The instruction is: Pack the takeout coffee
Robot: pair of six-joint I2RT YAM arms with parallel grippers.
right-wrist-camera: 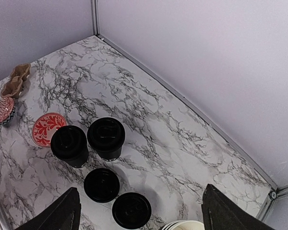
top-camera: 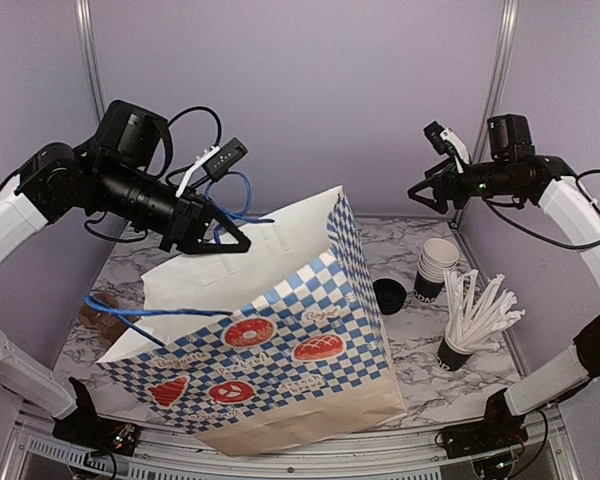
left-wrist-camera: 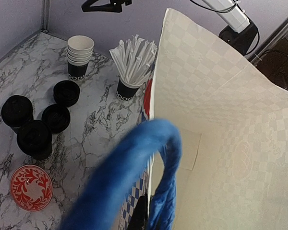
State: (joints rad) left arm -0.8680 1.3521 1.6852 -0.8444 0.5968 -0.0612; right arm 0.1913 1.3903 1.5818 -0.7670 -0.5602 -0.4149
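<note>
My left gripper is holding the bag by its rear rim [top-camera: 288, 217], and the bag's opening is wide open. So I should keep bringing the bag upright until its base [top-camera: 302, 432] stands flat.
Two lidded black coffee cups [right-wrist-camera: 69, 143] [right-wrist-camera: 105, 136] stand side by side on the marble table; the left wrist view also shows them [left-wrist-camera: 17, 110] [left-wrist-camera: 34, 139]. The bag hides them in the top view. The blue-checked paper bag [top-camera: 280, 350] hangs open and tilted in the middle, above the table. My left gripper [top-camera: 230, 238] is shut on its rear blue handle [left-wrist-camera: 168, 158] at the rim, with one black finger [left-wrist-camera: 144, 215] showing. My right gripper [top-camera: 420, 195] is open and empty, high above the cups, with fingers [right-wrist-camera: 62, 211] spread wide.
Two loose black lids [right-wrist-camera: 102, 184] [right-wrist-camera: 131, 210] lie near the cups. A stack of empty cups [top-camera: 438, 268] and a cup of white straws [top-camera: 470, 320] stand at the right. Red patterned bowls [right-wrist-camera: 49, 128] [right-wrist-camera: 2, 111] and a brown two-cup carrier [right-wrist-camera: 17, 81] sit behind the bag.
</note>
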